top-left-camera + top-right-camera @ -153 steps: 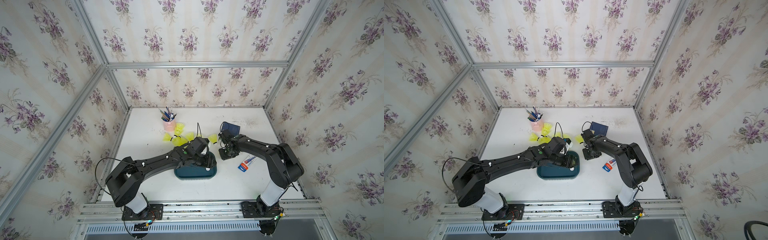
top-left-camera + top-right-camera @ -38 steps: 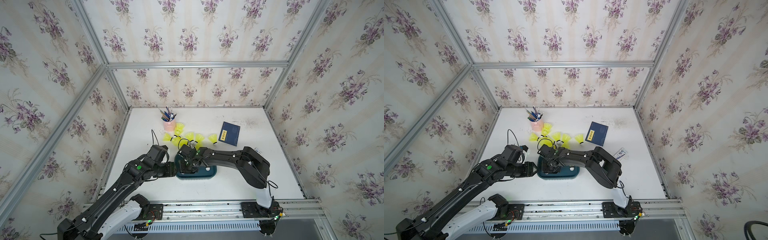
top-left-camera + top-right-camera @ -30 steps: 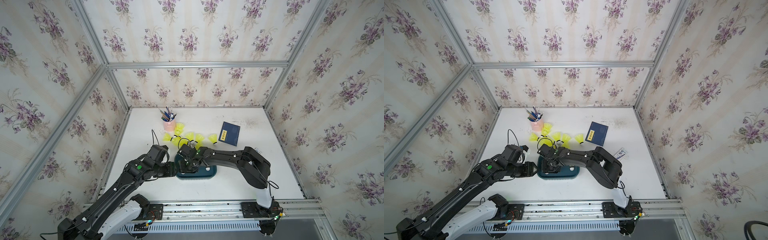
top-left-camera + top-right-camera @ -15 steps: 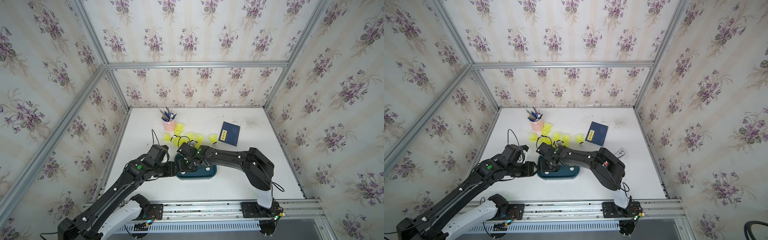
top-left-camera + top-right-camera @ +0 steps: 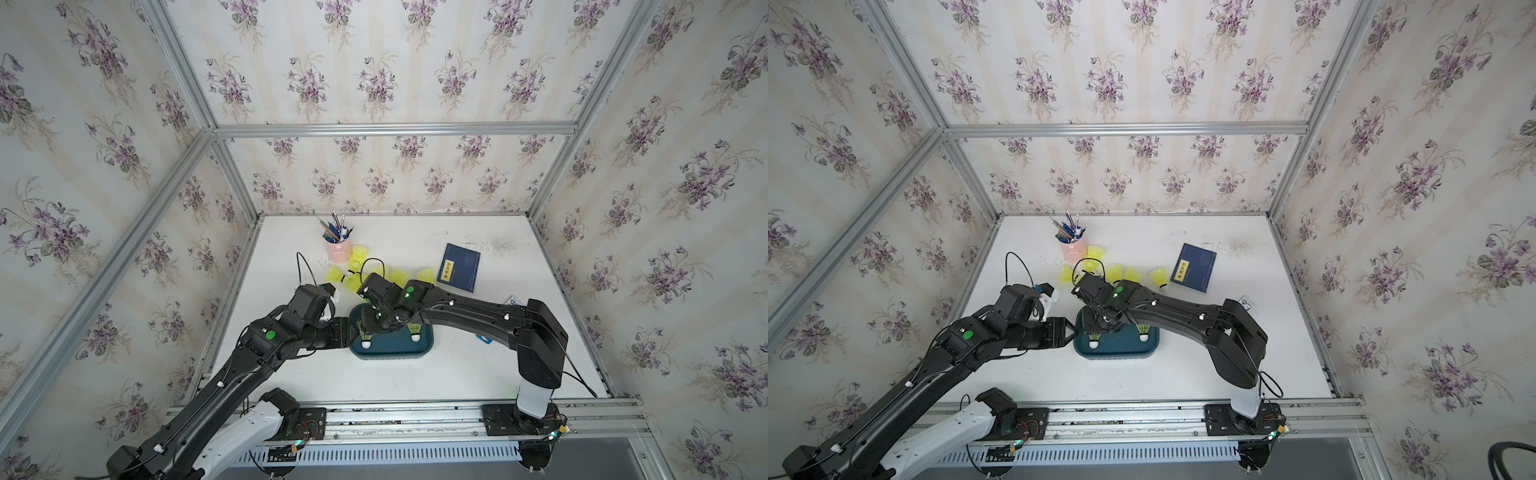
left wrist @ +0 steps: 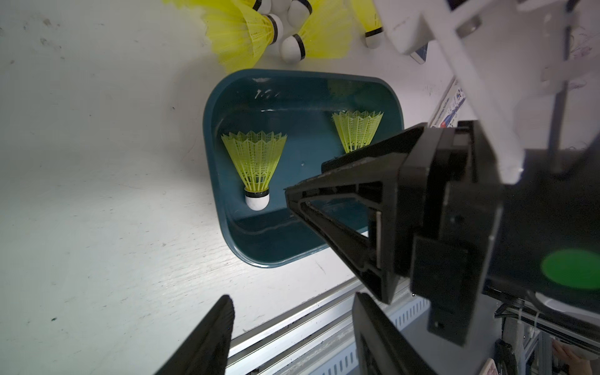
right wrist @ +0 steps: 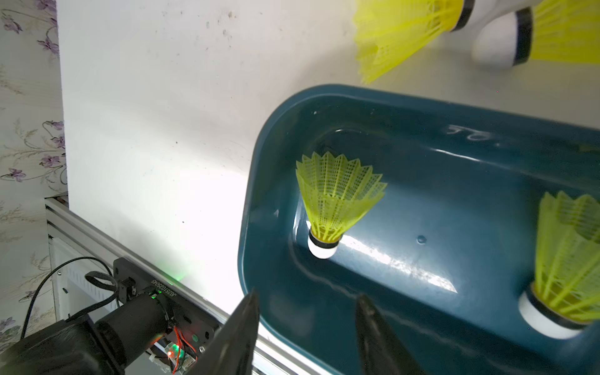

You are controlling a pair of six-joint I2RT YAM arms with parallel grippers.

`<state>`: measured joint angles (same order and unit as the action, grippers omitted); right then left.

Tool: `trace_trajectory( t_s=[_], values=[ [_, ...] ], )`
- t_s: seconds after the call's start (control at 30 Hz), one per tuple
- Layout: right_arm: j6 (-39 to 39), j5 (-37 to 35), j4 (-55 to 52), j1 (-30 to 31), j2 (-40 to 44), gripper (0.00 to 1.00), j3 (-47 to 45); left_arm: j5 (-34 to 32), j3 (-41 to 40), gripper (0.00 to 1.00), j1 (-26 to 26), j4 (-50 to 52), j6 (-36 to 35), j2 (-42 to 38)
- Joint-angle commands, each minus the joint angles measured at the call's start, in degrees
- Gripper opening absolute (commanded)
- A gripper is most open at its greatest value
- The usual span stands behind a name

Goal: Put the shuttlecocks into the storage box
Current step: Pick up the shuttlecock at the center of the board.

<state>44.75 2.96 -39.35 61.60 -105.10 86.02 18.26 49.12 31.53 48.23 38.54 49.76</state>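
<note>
I should keep moving my right gripper to the shuttlecock (image 5: pixel 1157 276) by the navy book, which lies clear of the others, until its fingers close around the shuttlecock's white tip (image 6: pixel 373 40).
The dark teal storage box (image 5: pixel 390 355) (image 5: pixel 1116 354) sits at the table's front middle. Two yellow-green shuttlecocks (image 5: pixel 365 336) (image 5: pixel 414 331) lie inside it, white tips toward the front; the wrist views show them too (image 6: pixel 256 164) (image 7: pixel 337 201). Several more shuttlecocks (image 5: pixel 399 274) (image 5: pixel 1133 274) lie loose on the table behind the box. My right gripper (image 7: pixel 308 295) (image 5: pixel 374 321) hangs open and empty over the box's left end, just above one shuttlecock. My left gripper (image 6: pixel 293 300) (image 5: pixel 347 328) is open and empty beside the box's left wall.
A pink pen cup (image 5: pixel 338 250) stands at the back left, close to the loose shuttlecocks. A flat navy book (image 5: pixel 459 272) lies at the back right. A small white-and-blue tube (image 5: pixel 514 299) is partly hidden by the right arm. An aluminium rail (image 5: pixel 395 409) runs along the front edge.
My right gripper has opened, left a shuttlecock in the box's left end and lifted slightly. The left arm has barely moved from the box's left side.
</note>
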Motion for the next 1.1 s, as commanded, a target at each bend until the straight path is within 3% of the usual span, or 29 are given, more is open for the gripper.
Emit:
trace_trajectory(
  t_s=[0.0, 0.27, 0.6, 1.07],
  values=[
    [-3.0, -2.5, -4.5, -1.4, 1.5, 0.50, 0.8, 0.9, 2.2, 0.62, 0.0, -0.4, 0.5, 1.3],
    [-9.5, -3.3, -5.2, -9.0, 6.3, 0.46, -1.7, 5.4, 8.0, 0.62, 0.1, -5.7, 2.6, 9.1],
    [-21.2, -5.0, -5.7, -19.9, 8.8, 0.45, -4.9, 4.7, 14.7, 0.61, 2.9, -12.3, 4.0, 21.7],
    [-30.1, -5.4, 2.4, -30.0, 5.6, 0.45, -10.5, 4.8, 25.4, 0.60, 6.5, -21.1, 6.6, 42.8]
  ],
)
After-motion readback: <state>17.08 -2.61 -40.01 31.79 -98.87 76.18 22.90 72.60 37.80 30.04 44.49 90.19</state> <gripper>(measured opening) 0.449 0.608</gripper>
